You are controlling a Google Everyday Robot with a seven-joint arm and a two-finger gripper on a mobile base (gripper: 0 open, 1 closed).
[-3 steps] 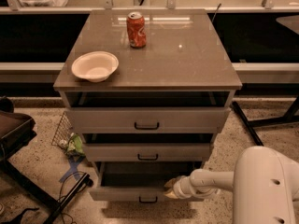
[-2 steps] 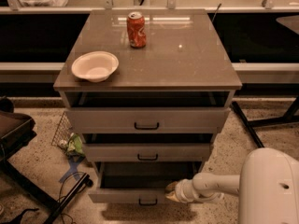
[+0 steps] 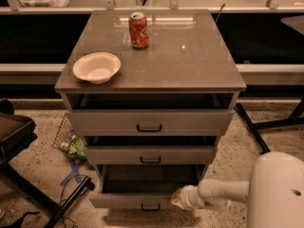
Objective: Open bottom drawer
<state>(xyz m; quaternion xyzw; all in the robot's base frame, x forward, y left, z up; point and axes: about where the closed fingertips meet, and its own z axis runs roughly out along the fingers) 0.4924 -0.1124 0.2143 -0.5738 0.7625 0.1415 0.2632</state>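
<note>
I should back off, reach inside the drawer (image 3: 173, 181) and pull the front out, because the bottom drawer is only partly open and my gripper is at its front's edge (image 3: 171, 197).
The bottom drawer (image 3: 123, 201) is the lowest of three grey-beige drawers, with a small black bar handle (image 3: 150, 207). It stands pulled out, and its dark inside (image 3: 149, 178) shows. My gripper (image 3: 175, 199) sits at the top edge of the drawer front, right of the handle, at the end of my white arm (image 3: 223, 192) that comes in from the lower right.
The middle drawer (image 3: 150, 154) and top drawer (image 3: 151, 122) sit above, both slightly out. On the cabinet top (image 3: 190, 61) are a white bowl (image 3: 97, 67) and a red can (image 3: 138, 30). A dark chair (image 3: 14, 132), cables and green litter (image 3: 75, 147) lie on the floor at left.
My arm has drawn back to the lower right and the bottom drawer has come a little further out.
</note>
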